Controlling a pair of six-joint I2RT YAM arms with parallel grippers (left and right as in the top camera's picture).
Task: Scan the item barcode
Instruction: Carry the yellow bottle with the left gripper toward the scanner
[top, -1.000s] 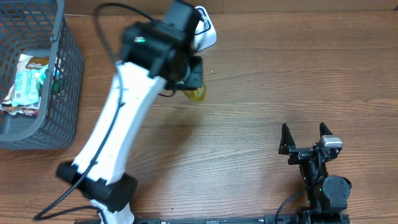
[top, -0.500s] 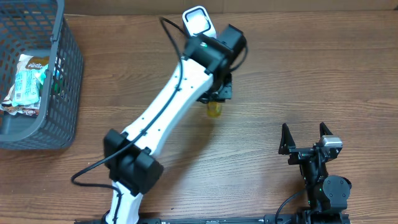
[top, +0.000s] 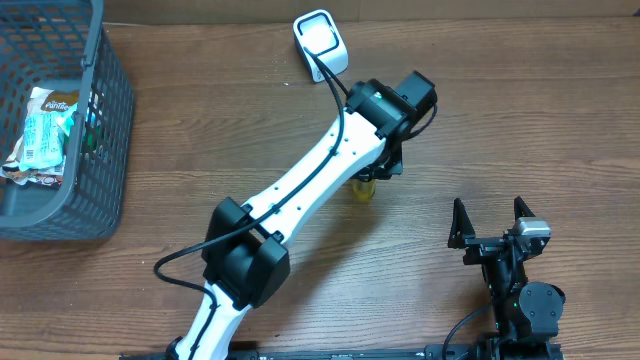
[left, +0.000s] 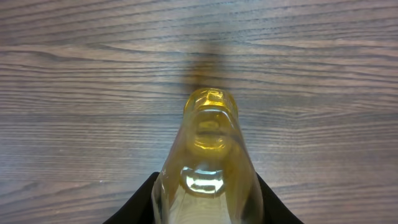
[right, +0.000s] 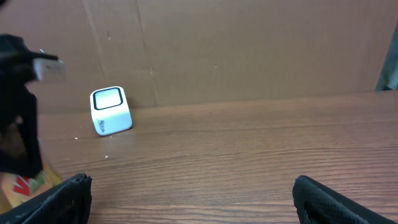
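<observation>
The bottle is hanging upright with its base (top: 363, 191) above clear wood (top: 364, 204), so the robot's left gripper keeps going down until the bottle's base sits there, and then lets go.
My left gripper (top: 373, 175) is shut on a clear bottle of yellow liquid (top: 362, 190), right of the table's middle. In the left wrist view the bottle (left: 210, 149) points away from the camera over bare wood, and the black fingers (left: 142, 205) press on both of its sides. The white barcode scanner (top: 320, 40) stands at the back edge, well behind the bottle; it also shows in the right wrist view as the scanner (right: 111, 111). No barcode shows on the bottle. My right gripper (top: 490, 222) stands open and empty at the front right.
A grey mesh basket (top: 100, 150) at the far left holds packaged snacks (top: 45, 130). A cardboard wall (right: 249, 50) runs along the back of the table. The left arm (top: 300, 210) stretches diagonally across the middle.
My left arm has swung to the right and toward the front with the bottle, away from the scanner. The right arm has not moved.
</observation>
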